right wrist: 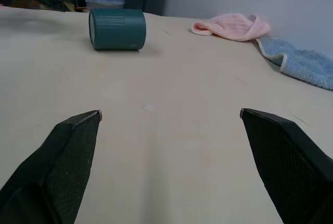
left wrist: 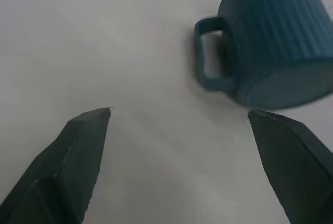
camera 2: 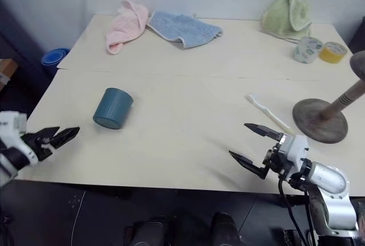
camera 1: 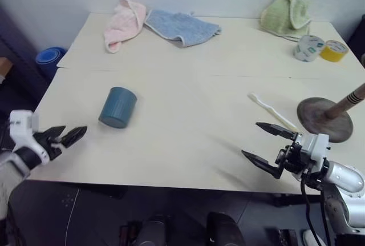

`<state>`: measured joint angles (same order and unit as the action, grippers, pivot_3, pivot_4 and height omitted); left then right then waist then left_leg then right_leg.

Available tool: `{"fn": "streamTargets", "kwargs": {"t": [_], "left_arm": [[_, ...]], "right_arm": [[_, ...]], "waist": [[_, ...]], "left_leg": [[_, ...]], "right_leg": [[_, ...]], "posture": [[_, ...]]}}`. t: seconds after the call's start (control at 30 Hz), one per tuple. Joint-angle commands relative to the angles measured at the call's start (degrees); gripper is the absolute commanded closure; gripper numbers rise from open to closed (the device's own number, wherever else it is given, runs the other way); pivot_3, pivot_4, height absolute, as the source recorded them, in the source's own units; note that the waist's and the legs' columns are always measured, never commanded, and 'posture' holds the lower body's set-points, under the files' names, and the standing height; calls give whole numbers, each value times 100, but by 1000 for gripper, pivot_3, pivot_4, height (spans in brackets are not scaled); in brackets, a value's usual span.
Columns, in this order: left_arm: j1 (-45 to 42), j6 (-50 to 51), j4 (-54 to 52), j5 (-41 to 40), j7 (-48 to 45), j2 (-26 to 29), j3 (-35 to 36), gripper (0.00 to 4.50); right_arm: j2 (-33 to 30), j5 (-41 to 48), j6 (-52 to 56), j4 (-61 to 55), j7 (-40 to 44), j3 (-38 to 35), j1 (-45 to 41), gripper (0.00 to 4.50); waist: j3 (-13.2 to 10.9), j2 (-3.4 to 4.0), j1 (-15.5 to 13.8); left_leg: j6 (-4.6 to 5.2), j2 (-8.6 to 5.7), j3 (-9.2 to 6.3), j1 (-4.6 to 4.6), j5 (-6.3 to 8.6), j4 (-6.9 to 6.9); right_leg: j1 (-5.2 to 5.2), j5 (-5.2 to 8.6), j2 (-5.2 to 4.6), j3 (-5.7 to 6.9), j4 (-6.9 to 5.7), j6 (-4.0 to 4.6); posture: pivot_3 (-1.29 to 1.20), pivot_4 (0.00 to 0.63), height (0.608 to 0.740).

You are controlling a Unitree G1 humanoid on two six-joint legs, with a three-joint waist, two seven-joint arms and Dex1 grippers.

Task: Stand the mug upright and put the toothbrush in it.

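Next, my left gripper grabs the mug's handle [left wrist: 201,55] and stands it upright nearer the toothbrush first, since the mug lies [camera 1: 118,108] on its side far from my right gripper.
The dark teal mug [camera 1: 117,107] lies on its side on the left half of the table, its closed bottom turned toward the front edge. A handle shows on the mug [left wrist: 276,42] in the left wrist view. My left gripper [camera 1: 73,135] hovers open at the table's front left, short of the mug, with nothing between its fingers. The cream-white toothbrush [camera 1: 271,109] lies flat on the right side. My right gripper [camera 1: 250,138] is open and empty just in front of the toothbrush, pointing left across the table toward the mug [right wrist: 117,28].
A wooden stand with a round dark base [camera 1: 325,119] sits right beside the toothbrush. Pink [camera 1: 124,22], blue [camera 1: 182,26] and green [camera 1: 288,13] towels lie along the back, with two tape rolls [camera 1: 319,49] at the back right. A bright blue round object [camera 1: 50,57] sits off the left edge.
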<state>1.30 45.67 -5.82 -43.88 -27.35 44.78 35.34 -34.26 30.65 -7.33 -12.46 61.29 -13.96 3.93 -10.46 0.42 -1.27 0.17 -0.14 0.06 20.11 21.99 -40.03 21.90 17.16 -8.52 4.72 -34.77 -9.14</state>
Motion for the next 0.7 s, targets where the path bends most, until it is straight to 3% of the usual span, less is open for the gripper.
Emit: {"fn": "streamTargets", "kwargs": {"t": [0.03,0.3,0.53,0.7], "left_arm": [[-1637,1313,692,359,1055,345,-768,0],[-3269,1424,2079,1288,718,369,-2316,0],[-4032,1326,3005,1694,194,9,-3022,0],[-4347,1110,3669,2108,-308,-238,-3614,996]], "right_arm": [[89,38,-124,197,-51,-11,-347,51],[235,30,-232,264,-85,1,-429,51],[321,-17,-428,382,-46,-65,-251,51],[335,-33,-478,400,-69,-55,-210,0]], "waist": [[-1,3,15],[-1,1,161],[0,3,110],[9,19,-16]], "left_leg": [[0,-4,1,-1,0,2],[-9,-4,58,12,-5,12],[-12,-5,69,11,-8,4],[-11,-7,68,-1,-10,-5]], "right_leg": [[1,0,0,-1,-3,0],[44,0,9,3,-32,0],[36,0,8,3,-33,0],[13,0,7,4,-27,-1]], "posture": [[0,150,740],[0,150,740],[0,150,740],[0,150,740]]}}
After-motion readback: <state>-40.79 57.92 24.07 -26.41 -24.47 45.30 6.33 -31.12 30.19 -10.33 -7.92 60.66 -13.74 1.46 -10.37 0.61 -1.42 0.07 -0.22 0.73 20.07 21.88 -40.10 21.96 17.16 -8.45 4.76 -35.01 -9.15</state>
